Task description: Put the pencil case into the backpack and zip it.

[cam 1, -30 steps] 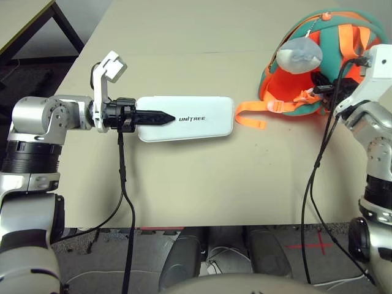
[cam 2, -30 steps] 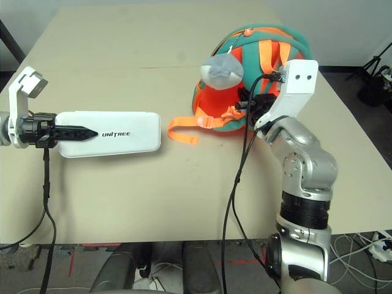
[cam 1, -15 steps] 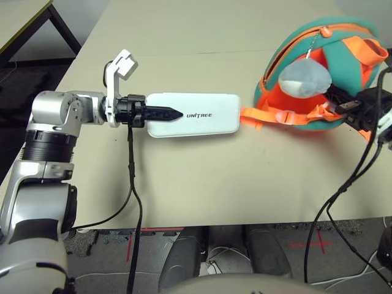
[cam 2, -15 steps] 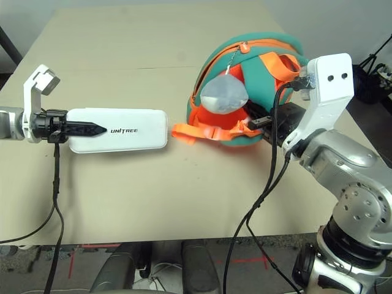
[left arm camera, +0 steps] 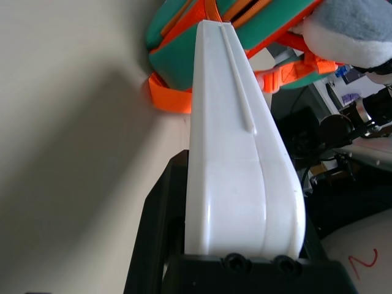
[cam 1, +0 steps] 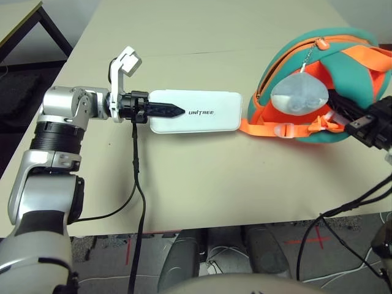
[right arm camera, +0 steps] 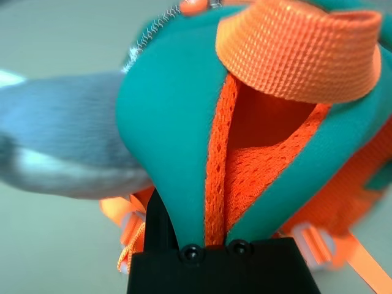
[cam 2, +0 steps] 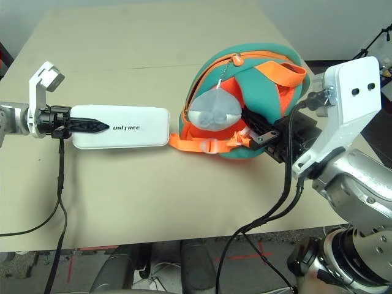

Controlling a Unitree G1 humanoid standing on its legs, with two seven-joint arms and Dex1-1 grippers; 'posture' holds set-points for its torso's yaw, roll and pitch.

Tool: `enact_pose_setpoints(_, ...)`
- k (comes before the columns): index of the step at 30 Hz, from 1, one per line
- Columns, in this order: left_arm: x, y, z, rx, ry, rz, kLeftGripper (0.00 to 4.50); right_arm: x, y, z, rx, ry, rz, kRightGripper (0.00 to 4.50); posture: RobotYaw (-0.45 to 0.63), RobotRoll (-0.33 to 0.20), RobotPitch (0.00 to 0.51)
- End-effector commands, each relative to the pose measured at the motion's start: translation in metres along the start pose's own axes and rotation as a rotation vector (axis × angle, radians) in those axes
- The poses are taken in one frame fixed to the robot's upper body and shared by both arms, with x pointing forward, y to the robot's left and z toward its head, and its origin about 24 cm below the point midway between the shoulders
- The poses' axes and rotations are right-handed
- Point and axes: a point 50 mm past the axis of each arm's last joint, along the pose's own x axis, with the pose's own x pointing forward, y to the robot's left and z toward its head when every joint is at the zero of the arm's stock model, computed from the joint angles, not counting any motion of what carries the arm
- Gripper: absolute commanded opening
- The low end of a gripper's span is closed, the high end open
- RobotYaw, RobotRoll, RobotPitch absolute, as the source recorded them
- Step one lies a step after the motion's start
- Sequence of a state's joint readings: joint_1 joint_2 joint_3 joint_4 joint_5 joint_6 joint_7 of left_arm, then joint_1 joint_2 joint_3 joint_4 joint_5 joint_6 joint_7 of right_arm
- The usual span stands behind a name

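The pencil case lies low at the orange strap (cam 1: 250,127), below the backpack's opening (cam 1: 273,71), so next my left gripper raises it while my right gripper steadies the backpack.
My left gripper (cam 1: 177,112) is shut on the left end of the white pencil case (cam 1: 208,113), which lies level just above the table with its "UNITREE" lettering up. The case's right end reaches the orange strap (cam 1: 254,127) of the teal and orange backpack (cam 1: 343,58). At the backpack's right side, my right gripper (cam 2: 260,130) is shut on a fold of teal fabric and orange mesh (right arm camera: 211,153), tilting the bag. The grey plush charm (cam 1: 300,97) hangs on the bag's front. In the left wrist view the pencil case (left arm camera: 233,159) points at the backpack (left arm camera: 180,55).
The beige table (cam 1: 202,184) has its front edge close below the arms. A black cable (cam 1: 136,184) hangs from my left wrist over that edge, and more cables (cam 2: 288,190) trail from my right arm. Another table's corner (cam 1: 24,18) stands at the far left.
My left gripper has carried the pencil case right until it meets the backpack's strap. My right gripper has pulled and tilted the backpack, and the charm has swung lower.
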State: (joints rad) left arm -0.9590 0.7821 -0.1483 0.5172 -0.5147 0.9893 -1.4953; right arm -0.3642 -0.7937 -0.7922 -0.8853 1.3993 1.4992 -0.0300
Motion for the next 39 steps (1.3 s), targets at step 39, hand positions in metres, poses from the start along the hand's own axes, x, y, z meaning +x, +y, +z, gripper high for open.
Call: enact_pose_setpoints(39, 0.003, -0.084, 0.092, 0.536, 0.003, -0.022, 1.44, 0.041, -0.015, -0.072, 0.182, -0.05, -0.09, 0.16, -0.14, 0.0, 0.161)
